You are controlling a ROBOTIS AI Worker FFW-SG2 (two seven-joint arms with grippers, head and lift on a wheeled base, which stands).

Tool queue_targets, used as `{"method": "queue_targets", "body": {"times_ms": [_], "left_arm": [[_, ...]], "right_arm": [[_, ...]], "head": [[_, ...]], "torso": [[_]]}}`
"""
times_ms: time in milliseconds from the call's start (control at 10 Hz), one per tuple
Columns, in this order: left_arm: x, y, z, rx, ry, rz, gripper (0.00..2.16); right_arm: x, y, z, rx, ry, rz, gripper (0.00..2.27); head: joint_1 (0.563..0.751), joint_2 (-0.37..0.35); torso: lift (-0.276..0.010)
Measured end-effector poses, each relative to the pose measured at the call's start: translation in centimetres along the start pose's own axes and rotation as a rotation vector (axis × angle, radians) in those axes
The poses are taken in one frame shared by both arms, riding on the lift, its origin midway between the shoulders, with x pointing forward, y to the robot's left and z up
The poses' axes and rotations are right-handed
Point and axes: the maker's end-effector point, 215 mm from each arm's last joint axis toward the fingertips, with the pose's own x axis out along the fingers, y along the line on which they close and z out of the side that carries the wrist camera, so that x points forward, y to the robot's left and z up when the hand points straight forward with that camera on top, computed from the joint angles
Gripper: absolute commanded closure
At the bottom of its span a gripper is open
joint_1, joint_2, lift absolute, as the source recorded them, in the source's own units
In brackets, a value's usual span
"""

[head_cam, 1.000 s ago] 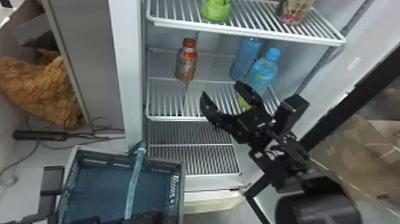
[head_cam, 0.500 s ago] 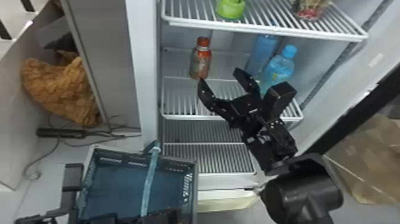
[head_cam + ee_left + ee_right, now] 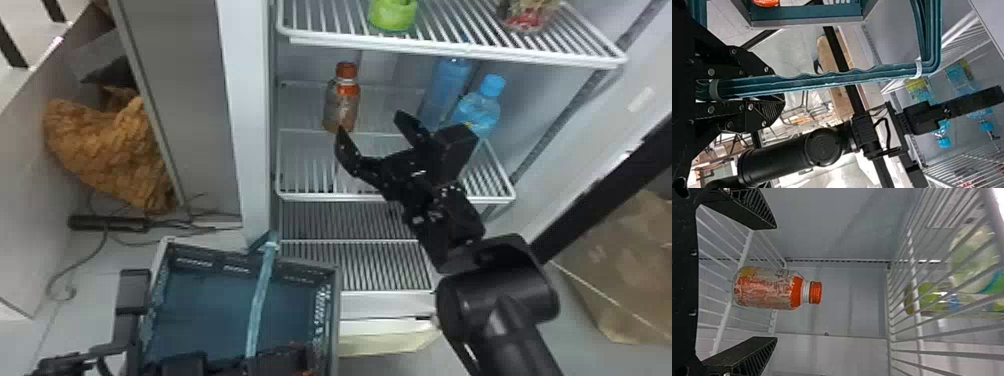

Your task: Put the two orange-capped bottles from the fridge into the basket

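I expect the tall orange-capped bottle (image 3: 342,99) to tip over onto its side when I drop it into the basket, because the basket has a wide open bottom (image 3: 207,306).
The orange-capped bottle (image 3: 342,100) stands upright on the fridge's middle shelf. My right gripper (image 3: 370,122) is open just in front of it and slightly to its right, not touching. In the right wrist view the bottle (image 3: 768,288) lies between the open fingers of my right gripper (image 3: 775,283), a little beyond them. At the bottom edge, my left gripper (image 3: 277,357) is at the handle of the blue-green basket (image 3: 336,300). The left wrist view has my left gripper (image 3: 779,88) shut on the basket handle (image 3: 836,78). An orange object (image 3: 766,3) shows at the basket.
Two blue bottles (image 3: 477,107) stand right of the gripper on the same shelf. Above is a wire shelf (image 3: 450,47) with a green container (image 3: 393,14) and a jar (image 3: 527,15). The fridge's left wall edge (image 3: 240,125) rises beside the basket.
My right gripper has moved left and farther into the fridge, closer to the orange-capped bottle. The head view has shifted, so the fridge and basket stand farther right in it.
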Motion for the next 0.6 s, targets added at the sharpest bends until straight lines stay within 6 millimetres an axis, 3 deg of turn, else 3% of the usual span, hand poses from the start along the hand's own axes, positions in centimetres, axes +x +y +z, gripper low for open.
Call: {"method": "queue_targets", "body": {"times_ms": [400, 600], "left_arm": [[0.5, -0.3, 0.3, 0.015, 0.006, -0.008, 1.17], [0.7, -0.3, 0.4, 0.018, 0.009, -0.01, 1.17]], "right_arm": [[3.4, -2.1, 1.0, -0.013, -0.022, -0.04, 0.01], [4.7, -2.8, 0.4, -0.001, -0.007, -0.042, 0.0]], "head": [[0.695, -0.167], [0.695, -0.167]], "torso": [[-0.235], [-0.235]]}}
